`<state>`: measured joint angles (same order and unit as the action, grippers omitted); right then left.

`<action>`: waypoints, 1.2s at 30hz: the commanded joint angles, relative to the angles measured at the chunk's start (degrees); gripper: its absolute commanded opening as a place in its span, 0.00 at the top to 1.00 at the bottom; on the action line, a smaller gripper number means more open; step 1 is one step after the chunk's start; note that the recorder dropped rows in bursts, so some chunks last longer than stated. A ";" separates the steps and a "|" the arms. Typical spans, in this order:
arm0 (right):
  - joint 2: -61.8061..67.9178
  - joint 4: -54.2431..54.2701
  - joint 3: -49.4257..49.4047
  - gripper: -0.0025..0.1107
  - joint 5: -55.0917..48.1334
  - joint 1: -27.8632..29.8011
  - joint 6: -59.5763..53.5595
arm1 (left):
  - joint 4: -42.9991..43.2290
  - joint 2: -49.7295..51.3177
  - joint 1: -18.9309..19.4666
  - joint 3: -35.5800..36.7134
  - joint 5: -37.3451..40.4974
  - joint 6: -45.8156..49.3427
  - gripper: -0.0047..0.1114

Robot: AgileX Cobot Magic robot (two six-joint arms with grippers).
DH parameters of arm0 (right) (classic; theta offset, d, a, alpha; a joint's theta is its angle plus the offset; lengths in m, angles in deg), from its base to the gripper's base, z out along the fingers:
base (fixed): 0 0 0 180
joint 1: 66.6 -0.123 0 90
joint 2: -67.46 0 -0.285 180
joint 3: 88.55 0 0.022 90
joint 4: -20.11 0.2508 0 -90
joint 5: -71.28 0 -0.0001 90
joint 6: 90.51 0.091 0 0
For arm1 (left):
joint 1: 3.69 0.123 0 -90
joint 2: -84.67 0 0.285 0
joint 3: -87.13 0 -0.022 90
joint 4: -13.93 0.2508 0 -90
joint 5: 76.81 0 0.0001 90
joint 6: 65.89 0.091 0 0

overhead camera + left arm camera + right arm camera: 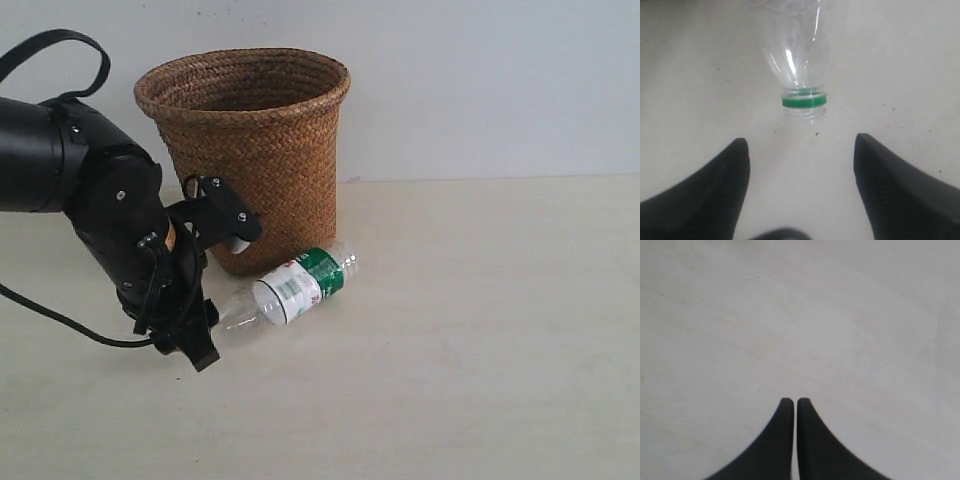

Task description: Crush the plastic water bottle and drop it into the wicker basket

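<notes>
The bottle's ridged neck has a green ring (804, 102) around it. I expect the neck (804, 94) to stay round in my left gripper when I squeeze the bottle's body.
The plastic water bottle (300, 285) lies on its side on the table, just in front of the wicker basket (250, 150), which stands upright. The bottle is clear, with a green-and-white label and no cap. Its neck with a green ring (804, 101) points toward my left gripper (228, 294). That gripper (801, 140) is open and low over the table, and the bottle mouth lies a little beyond its fingertips, not between them. My right gripper (794, 401) is shut over bare table with nothing in it. It does not show in the exterior view.
The black left arm (70, 160) and its cable fill the left side of the exterior view. A pale wall rises behind the basket. The light table (480, 350) stretches to the right of the bottle.
</notes>
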<state>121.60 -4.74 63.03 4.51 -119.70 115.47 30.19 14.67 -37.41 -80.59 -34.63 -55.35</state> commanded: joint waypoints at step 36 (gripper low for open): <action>-0.49 -4.13 -0.16 0.98 -1.22 -0.05 3.66 | -0.98 5.44 -0.03 -0.37 -3.65 -0.41 0.51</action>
<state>121.60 -7.99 63.03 3.59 -119.70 118.84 29.75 18.98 -37.41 -80.59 -37.42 -55.35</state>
